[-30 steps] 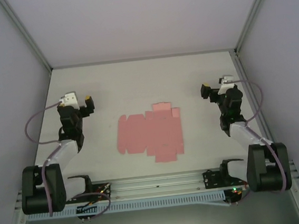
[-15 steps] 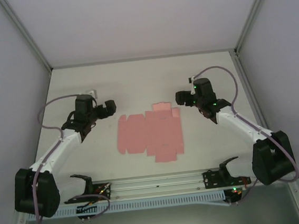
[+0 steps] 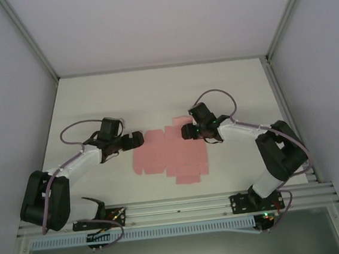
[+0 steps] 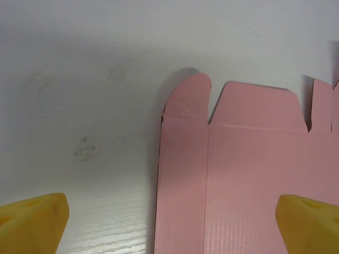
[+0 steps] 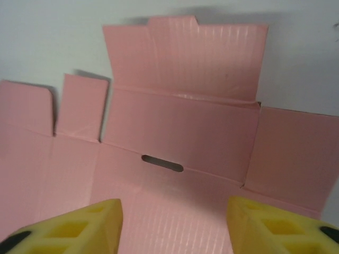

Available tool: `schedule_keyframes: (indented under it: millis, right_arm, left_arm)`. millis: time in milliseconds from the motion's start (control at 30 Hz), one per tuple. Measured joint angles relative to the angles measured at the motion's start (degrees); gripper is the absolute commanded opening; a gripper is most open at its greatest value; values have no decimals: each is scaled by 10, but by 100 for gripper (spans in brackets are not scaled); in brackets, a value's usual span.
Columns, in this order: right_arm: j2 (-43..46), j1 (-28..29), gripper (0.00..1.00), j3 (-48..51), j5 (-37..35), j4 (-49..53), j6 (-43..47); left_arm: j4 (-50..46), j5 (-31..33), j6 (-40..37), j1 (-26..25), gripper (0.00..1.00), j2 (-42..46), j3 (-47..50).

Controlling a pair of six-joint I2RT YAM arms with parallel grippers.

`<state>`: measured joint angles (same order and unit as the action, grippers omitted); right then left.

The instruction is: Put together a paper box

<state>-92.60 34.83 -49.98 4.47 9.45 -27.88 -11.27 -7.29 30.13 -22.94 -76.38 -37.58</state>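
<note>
The paper box is one connected sheet divided by straight creases (image 3: 165,154), so I expect its middle to come up along with the outer panels (image 3: 149,155) when I raise it by its opposite edges.
The paper box (image 3: 171,154) is a flat pale pink die-cut sheet lying in the middle of the white table. My left gripper (image 3: 136,140) hovers at the sheet's left edge, open. In the left wrist view its yellow fingertips (image 4: 32,222) straddle that edge of the paper box (image 4: 249,174), and nothing is between them. My right gripper (image 3: 186,131) is over the sheet's upper right part. In the right wrist view its jaws (image 5: 172,227) stand apart above the paper box (image 5: 180,127), just short of a small slot (image 5: 162,163), holding nothing.
The white table (image 3: 154,92) is enclosed by pale walls on three sides. An aluminium rail (image 3: 177,207) with the arm bases runs along the near edge. A faint scuff mark (image 4: 85,151) lies on the table left of the sheet.
Both arms have swung inward from the table's sides to the pink sheet. The right gripper's jaws have narrowed; the left ones stay wide. The sheet has not moved.
</note>
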Motion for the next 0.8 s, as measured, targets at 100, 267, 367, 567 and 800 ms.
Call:
schedule_keyframes:
  millis: [100, 267, 367, 567, 800]
  right_arm:
    - [-34, 0, 44, 0, -2, -6, -12]
    - [-45, 0, 42, 3, -22, -20, -23]
    - [-41, 0, 41, 18, -27, -42, -32]
    - [-31, -2, 38, 51, -33, -89, -52]
    - [-18, -8, 38, 88, -26, -145, -64]
  left_arm:
    - [1, -12, 0, 0, 100, -7, 3]
    - [7, -34, 0, 0, 100, -7, 12]
    - [17, -52, 2, 0, 100, -14, 19]
    - [49, -103, 13, 1, 100, -26, 41]
    - [74, -154, 15, -6, 96, -30, 49]
